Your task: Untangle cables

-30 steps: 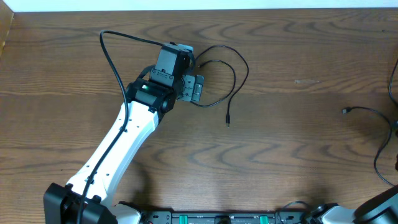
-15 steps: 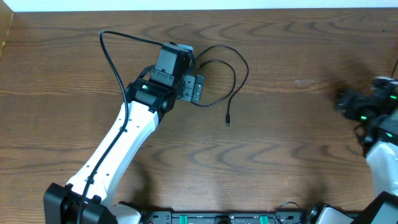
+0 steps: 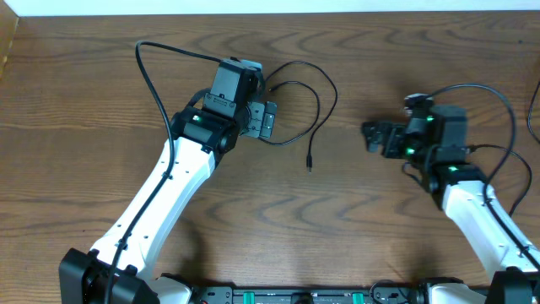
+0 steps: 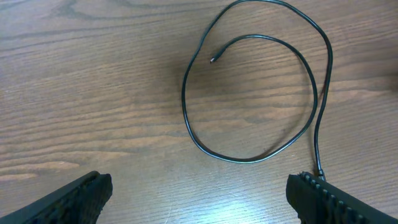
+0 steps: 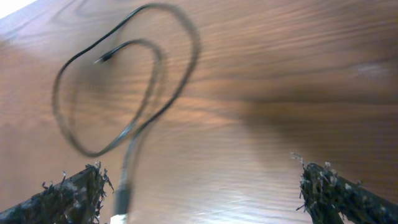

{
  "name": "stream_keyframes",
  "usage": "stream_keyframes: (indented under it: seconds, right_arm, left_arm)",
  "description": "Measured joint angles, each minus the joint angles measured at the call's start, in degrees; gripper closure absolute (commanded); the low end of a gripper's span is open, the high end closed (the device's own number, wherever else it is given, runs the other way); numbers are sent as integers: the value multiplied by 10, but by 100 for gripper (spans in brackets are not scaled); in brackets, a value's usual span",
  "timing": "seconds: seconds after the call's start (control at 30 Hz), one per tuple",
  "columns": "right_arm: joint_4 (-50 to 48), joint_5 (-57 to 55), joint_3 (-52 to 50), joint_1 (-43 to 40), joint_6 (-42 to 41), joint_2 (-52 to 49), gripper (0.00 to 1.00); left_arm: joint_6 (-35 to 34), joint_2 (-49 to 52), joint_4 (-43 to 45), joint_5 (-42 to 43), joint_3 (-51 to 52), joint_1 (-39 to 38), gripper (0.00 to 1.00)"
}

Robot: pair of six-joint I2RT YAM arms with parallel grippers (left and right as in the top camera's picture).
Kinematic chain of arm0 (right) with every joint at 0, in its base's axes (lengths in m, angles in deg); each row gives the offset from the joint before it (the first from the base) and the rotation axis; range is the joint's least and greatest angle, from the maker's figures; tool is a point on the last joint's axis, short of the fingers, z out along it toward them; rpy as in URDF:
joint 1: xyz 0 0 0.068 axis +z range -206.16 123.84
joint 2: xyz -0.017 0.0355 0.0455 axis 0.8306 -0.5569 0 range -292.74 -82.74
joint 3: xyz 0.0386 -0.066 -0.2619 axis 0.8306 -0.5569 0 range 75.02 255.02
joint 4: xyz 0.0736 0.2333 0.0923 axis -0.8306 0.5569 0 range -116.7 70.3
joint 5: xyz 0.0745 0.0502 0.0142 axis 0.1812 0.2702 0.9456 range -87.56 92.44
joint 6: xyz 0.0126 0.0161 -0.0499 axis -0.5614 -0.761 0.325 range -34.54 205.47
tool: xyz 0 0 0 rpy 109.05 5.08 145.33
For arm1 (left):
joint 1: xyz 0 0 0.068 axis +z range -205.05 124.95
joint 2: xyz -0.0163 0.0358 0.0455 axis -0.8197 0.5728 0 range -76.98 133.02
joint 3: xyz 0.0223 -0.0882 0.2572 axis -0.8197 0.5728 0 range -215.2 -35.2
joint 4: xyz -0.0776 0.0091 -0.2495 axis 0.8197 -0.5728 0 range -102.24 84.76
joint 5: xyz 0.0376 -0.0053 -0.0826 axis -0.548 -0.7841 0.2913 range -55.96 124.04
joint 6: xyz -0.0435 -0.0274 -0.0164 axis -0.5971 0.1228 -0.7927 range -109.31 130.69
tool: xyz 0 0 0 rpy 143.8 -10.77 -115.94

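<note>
The black cable's parts come together (image 3: 317, 125) near its plug, so my right gripper should now head toward that spot (image 3: 315, 130) until its open fingers span both parts, then close.
A thin black cable (image 3: 310, 159) lies in a loose loop on the wooden table, right of my left gripper (image 3: 263, 121). The left wrist view shows that loop (image 4: 249, 160) ahead of the open left gripper (image 4: 200, 186), with its plug (image 4: 320, 175) just beyond the right fingertip (image 4: 311, 190). My right gripper (image 3: 372, 137) hovers open right of the loop, pointing at it. In the right wrist view the same cable (image 5: 132, 140) is blurred, its plug end near the left fingertip (image 5: 78, 190) of the open gripper (image 5: 202, 183). Another black cable (image 3: 521, 165) lies at the far right, partly behind the right arm.
Thick black robot wires arch over both arms: one (image 3: 148, 72) left of the left arm, one (image 3: 498, 95) over the right arm. The table's back edge (image 3: 270, 14) runs close behind the left gripper. A black equipment rail (image 3: 295, 295) sits at the front.
The right arm has swung in from the right edge towards the middle of the table, ending right of the loop. The left arm and the looped cable have not moved.
</note>
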Motion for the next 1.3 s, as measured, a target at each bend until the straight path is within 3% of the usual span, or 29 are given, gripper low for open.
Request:
stream_keyframes:
  seconds: [0.17,0.53,0.73,1.3]
  right_arm:
    - [-26,1,0,53,-36,0,1]
    - [-64,-16,0,116,-250,-83,1]
    - [-155,20,0,123,-313,-151,1]
    - [-258,61,11,136,-429,-245,1]
  left_arm:
    - [0,0,0,0,0,0,6]
    - [0,0,0,0,0,0,5]
    - [0,0,0,0,0,0,5]
    - [0,0,0,0,0,0,5]
